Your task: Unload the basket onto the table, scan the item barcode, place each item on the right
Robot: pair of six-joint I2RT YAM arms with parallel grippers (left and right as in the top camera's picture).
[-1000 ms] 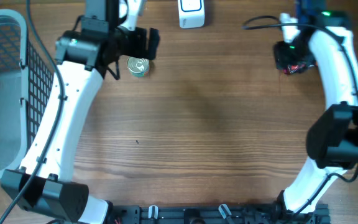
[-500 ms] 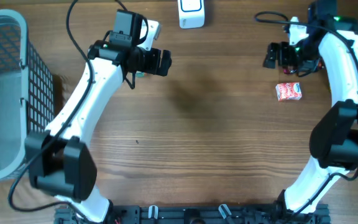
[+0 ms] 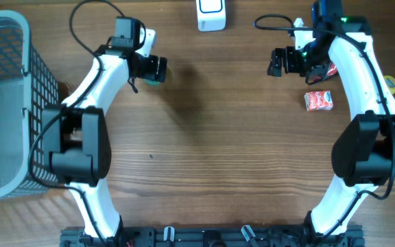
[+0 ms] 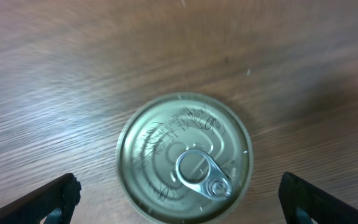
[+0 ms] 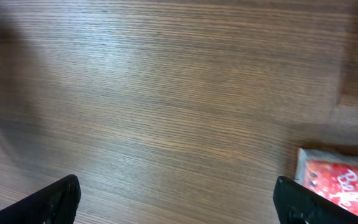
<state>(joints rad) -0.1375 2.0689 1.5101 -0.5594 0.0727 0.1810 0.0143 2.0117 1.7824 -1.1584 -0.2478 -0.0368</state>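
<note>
The tin can (image 4: 184,157) stands far from my right gripper. My left gripper should put it down at the table's middle (image 3: 232,125) so my right gripper can take it.
A round tin can (image 4: 185,158) with a silver pull-tab lid stands upright on the wooden table. My left gripper (image 4: 180,202) hovers straight above it, open, with one black finger on either side and apart from the can. In the overhead view the left gripper (image 3: 153,68) covers nearly all of the can. A red snack packet (image 3: 318,101) lies flat on the table at the right. My right gripper (image 3: 282,62) is open and holds nothing, to the packet's upper left. The packet (image 5: 340,186) shows at the lower right of the right wrist view, beside one black finger (image 5: 312,202).
A white box-shaped device (image 3: 211,14) stands at the table's far edge in the middle. A grey wire basket (image 3: 5,103) fills the left side. A yellow round object (image 3: 390,83) and a small red thing (image 3: 331,68) lie by the right arm.
The red packet, at my right gripper a second ago, now lies on the table, and that gripper has moved left. My left gripper came down to just above the can.
</note>
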